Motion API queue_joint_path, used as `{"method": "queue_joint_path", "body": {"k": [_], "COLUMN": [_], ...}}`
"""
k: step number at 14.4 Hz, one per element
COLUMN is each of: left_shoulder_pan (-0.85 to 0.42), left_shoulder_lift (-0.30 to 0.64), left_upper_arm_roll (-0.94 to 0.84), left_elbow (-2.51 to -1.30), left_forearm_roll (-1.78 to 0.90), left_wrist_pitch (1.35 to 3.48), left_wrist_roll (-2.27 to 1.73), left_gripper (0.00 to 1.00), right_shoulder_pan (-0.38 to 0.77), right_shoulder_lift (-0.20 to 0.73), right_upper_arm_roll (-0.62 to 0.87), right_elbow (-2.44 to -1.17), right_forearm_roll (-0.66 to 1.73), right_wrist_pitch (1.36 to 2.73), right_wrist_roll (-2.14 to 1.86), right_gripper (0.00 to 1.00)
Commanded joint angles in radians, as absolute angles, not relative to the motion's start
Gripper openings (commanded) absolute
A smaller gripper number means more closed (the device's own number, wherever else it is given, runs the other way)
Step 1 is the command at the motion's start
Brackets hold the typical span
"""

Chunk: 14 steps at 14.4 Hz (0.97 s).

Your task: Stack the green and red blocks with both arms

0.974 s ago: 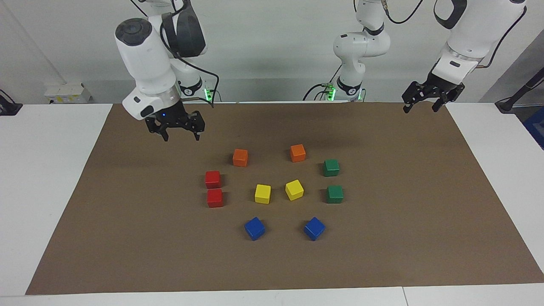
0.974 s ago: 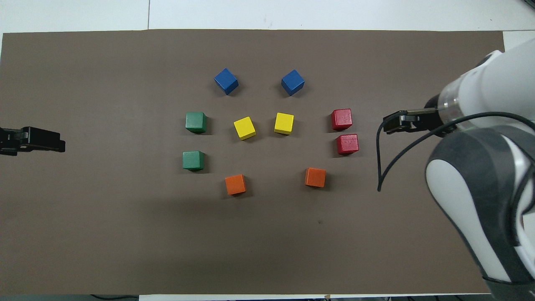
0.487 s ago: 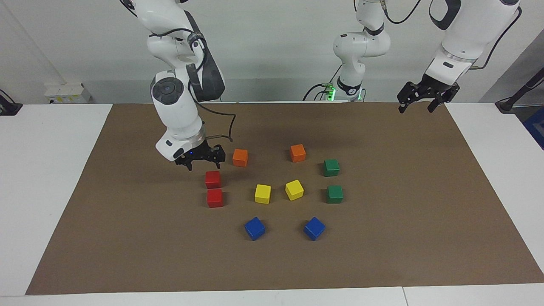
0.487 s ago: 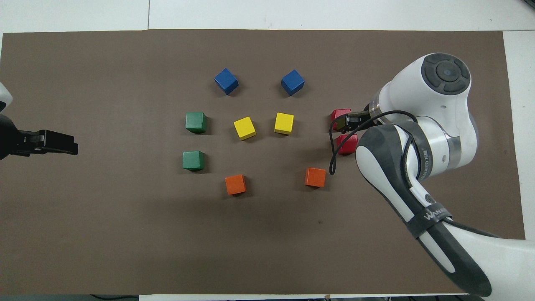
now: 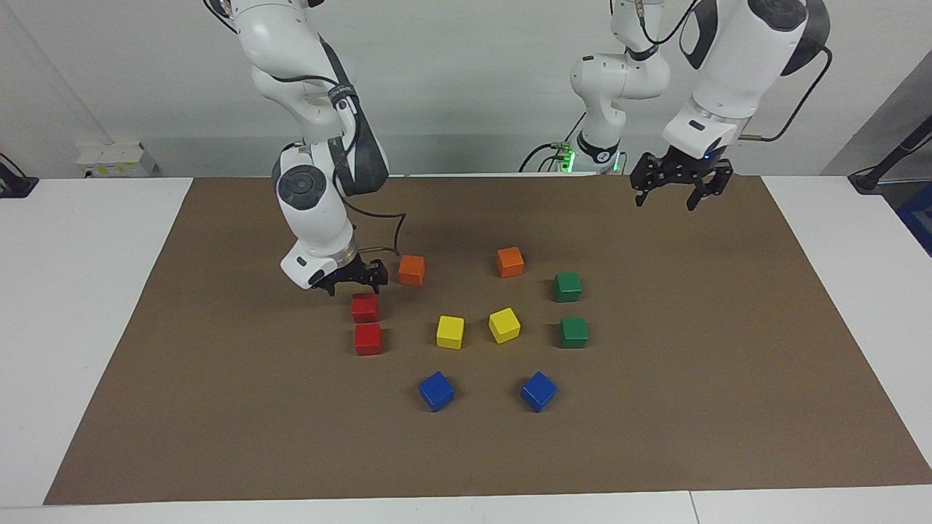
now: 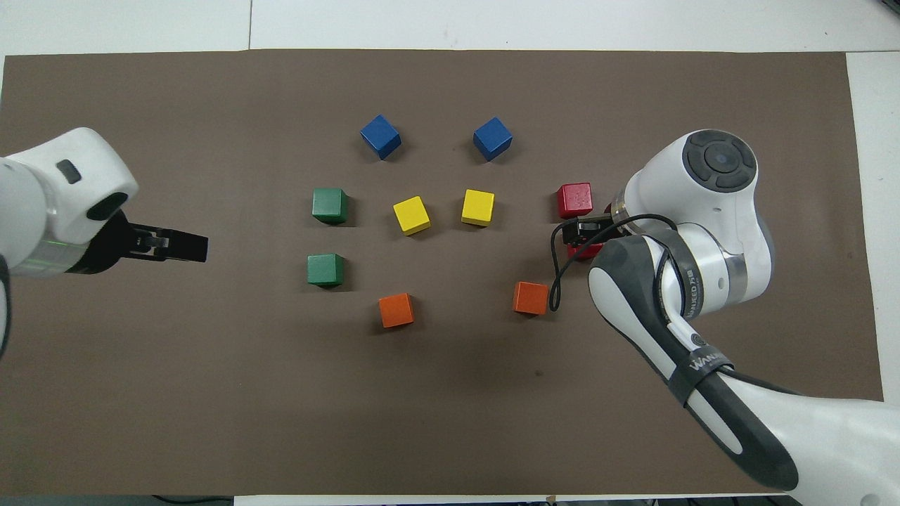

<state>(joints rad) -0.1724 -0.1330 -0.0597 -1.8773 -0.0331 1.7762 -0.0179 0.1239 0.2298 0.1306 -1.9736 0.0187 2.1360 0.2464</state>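
My right gripper keeps going down until its fingers are on either side of the nearer red block (image 5: 365, 307). Its open fingers span that block's width and are clear of the farther red block (image 5: 368, 340).
Two red blocks lie side by side toward the right arm's end: the nearer one (image 5: 365, 308) (image 6: 585, 250) and the farther one (image 5: 368, 339) (image 6: 575, 199). My right gripper (image 5: 355, 287) (image 6: 578, 231) hangs open just over the nearer red block, not touching it, and hides most of it in the overhead view. Two green blocks (image 5: 567, 287) (image 5: 574, 332) (image 6: 325, 270) (image 6: 330, 205) sit toward the left arm's end. My left gripper (image 5: 665, 204) (image 6: 190, 247) is open and empty, raised over the mat well clear of the green blocks.
Two orange blocks (image 5: 411, 270) (image 5: 510, 262) lie nearest the robots, one close beside my right gripper. Two yellow blocks (image 5: 450, 332) (image 5: 504, 324) sit in the middle and two blue blocks (image 5: 436, 391) (image 5: 539, 391) farthest out. A brown mat (image 5: 218, 407) covers the table.
My right arm swung in and came down over the nearer red block. My left gripper moved in over the mat toward the green blocks. No block has moved.
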Motion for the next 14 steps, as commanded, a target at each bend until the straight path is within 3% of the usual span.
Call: {"method": "queue_joint_path", "body": {"k": [1, 5, 9, 10, 11, 12, 13, 14], "left_shoulder_pan": [-0.219, -0.300, -0.342, -0.342, -0.342, -0.342, -0.341, -0.342], "left_shoulder_lift": [-0.163, -0.052, -0.015, -0.018, -0.017, -0.015, -0.012, -0.009], "left_upper_arm_roll": [-0.048, -0.048, -0.046, -0.046, -0.046, -0.046, -0.045, -0.044], "left_elbow": [-2.011, -2.066, -2.121, -2.137, -2.138, -2.140, -2.143, -2.144], "left_forearm_roll": [-0.026, -0.028, -0.028, -0.028, -0.026, -0.026, -0.026, -0.026], "left_wrist_pitch": [1.891, 2.005, 2.117, 2.147, 2.157, 2.161, 2.163, 2.167], "left_wrist_roll": [-0.020, -0.044, -0.251, -0.312, -0.330, -0.331, -0.331, -0.331], "left_gripper": [1.00, 1.00, 1.00, 1.00, 1.00, 1.00, 1.00, 1.00], "right_shoulder_pan": [0.135, 0.164, 0.150, 0.147, 0.146, 0.141, 0.132, 0.124], "right_shoulder_lift": [0.232, 0.279, 0.299, 0.299, 0.299, 0.299, 0.298, 0.288], "right_upper_arm_roll": [0.129, 0.129, 0.129, 0.129, 0.129, 0.129, 0.129, 0.129], "right_elbow": [-2.006, -2.005, -2.006, -2.008, -2.008, -2.005, -1.997, -1.990], "right_forearm_roll": [0.023, -0.020, -0.058, -0.060, -0.060, -0.060, -0.058, -0.058], "right_wrist_pitch": [2.187, 2.240, 2.269, 2.270, 2.269, 2.258, 2.246, 2.218], "right_wrist_roll": [0.299, 0.350, 0.353, 0.353, 0.353, 0.356, 0.354, 0.354], "right_gripper": [1.00, 1.00, 0.96, 0.84, 0.61, 0.19, 0.00, 0.00]}}
